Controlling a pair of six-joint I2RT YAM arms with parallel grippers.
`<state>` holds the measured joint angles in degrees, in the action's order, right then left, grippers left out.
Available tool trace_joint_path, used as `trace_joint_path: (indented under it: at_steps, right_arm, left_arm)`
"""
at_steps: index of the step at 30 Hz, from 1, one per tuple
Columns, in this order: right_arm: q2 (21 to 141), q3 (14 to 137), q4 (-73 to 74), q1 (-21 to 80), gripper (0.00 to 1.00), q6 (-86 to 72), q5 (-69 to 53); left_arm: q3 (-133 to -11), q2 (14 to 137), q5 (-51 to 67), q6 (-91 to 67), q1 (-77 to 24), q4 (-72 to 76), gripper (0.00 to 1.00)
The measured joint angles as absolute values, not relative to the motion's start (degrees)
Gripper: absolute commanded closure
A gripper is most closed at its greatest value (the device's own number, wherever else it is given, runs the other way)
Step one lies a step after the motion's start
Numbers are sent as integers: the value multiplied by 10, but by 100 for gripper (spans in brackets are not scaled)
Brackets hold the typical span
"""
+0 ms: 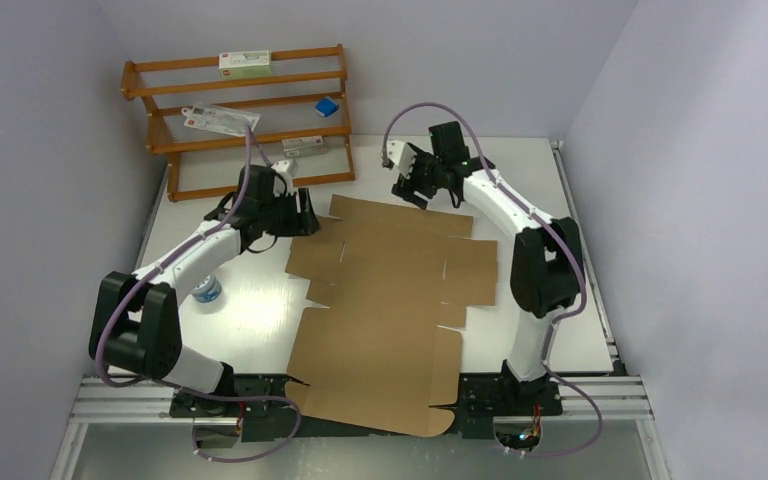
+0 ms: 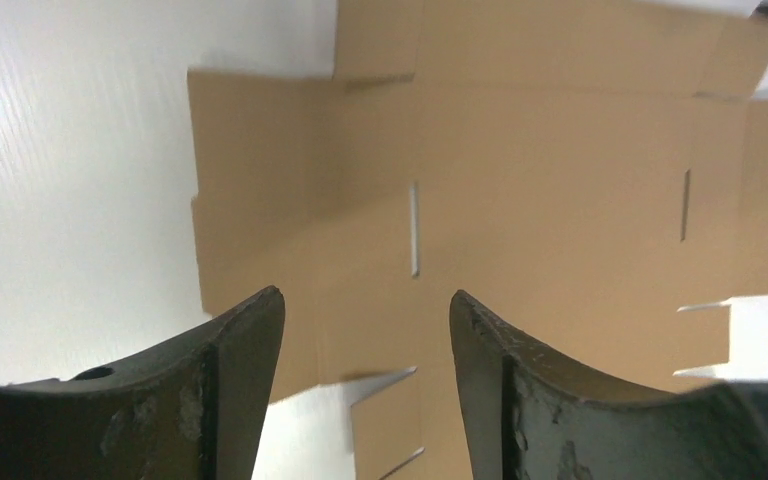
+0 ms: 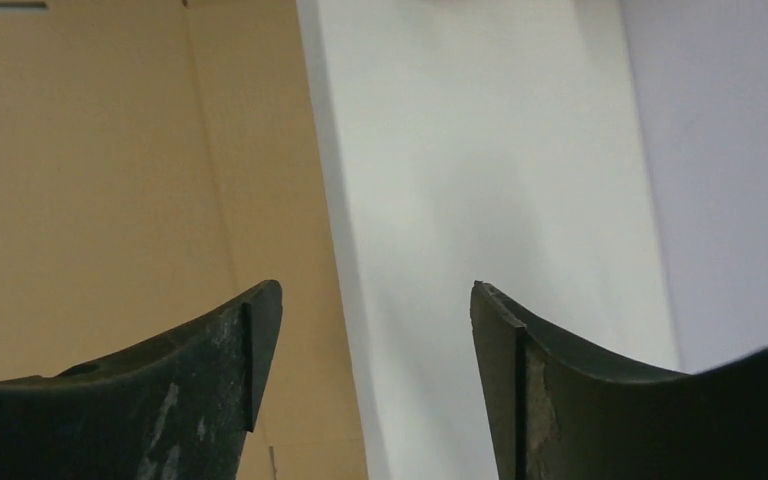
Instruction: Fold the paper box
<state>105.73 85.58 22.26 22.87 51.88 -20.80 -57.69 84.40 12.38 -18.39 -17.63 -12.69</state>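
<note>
The paper box's side flaps [image 1: 472,271] are separated from its near half by notches [image 1: 318,304]. Those flaps will come up with the far panel when I lift the panel's edge.
The paper box [image 1: 390,300] is a flat brown die-cut cardboard sheet with flaps and slits, lying unfolded on the white table; its near end overhangs the front edge. My left gripper [image 1: 305,215] hangs open and empty just above the sheet's far left flaps; its wrist view shows the sheet [image 2: 520,180] below open jaws [image 2: 367,330]. My right gripper [image 1: 412,190] is open and empty above the sheet's far edge; its wrist view shows that edge [image 3: 140,190] and bare table between the jaws [image 3: 375,330].
An orange wooden shelf rack [image 1: 240,110] stands at the back left with small white cartons [image 1: 245,63] and a blue object [image 1: 327,107]. A small bottle [image 1: 207,291] lies beside the left arm. Grey walls close in on three sides.
</note>
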Motion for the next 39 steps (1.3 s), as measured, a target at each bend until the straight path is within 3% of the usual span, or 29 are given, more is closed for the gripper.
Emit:
trace_joint_path:
  at_steps: [7,20,25,31,36,37,39]
  right_arm:
    - [1169,969,325,176,21,512,-302]
    - [1275,1017,410,161,20,515,-383]
    - [1309,1055,428,154,27,519,-403]
    - [1347,1087,459,154,44,530,-421]
    - [1348,1088,478,154,80,543,-433]
    - [1348,1089,482,154,93,545,-438]
    - [1345,1093,491,153,100,546,-449]
  left_arm:
    - [-529,840,139,-181,-162,-167,24]
    - [-503,813,146,-164,-162,-179,20]
    - [-503,812,146,-159,-162,-181,20]
    - [-503,812,147,-158,-162,-181,21]
    - [-503,812,147,-157,-162,-181,21]
    - [-503,812,147,-156,-162,-182,21]
    - [-504,812,147,-154,-162,-185,21]
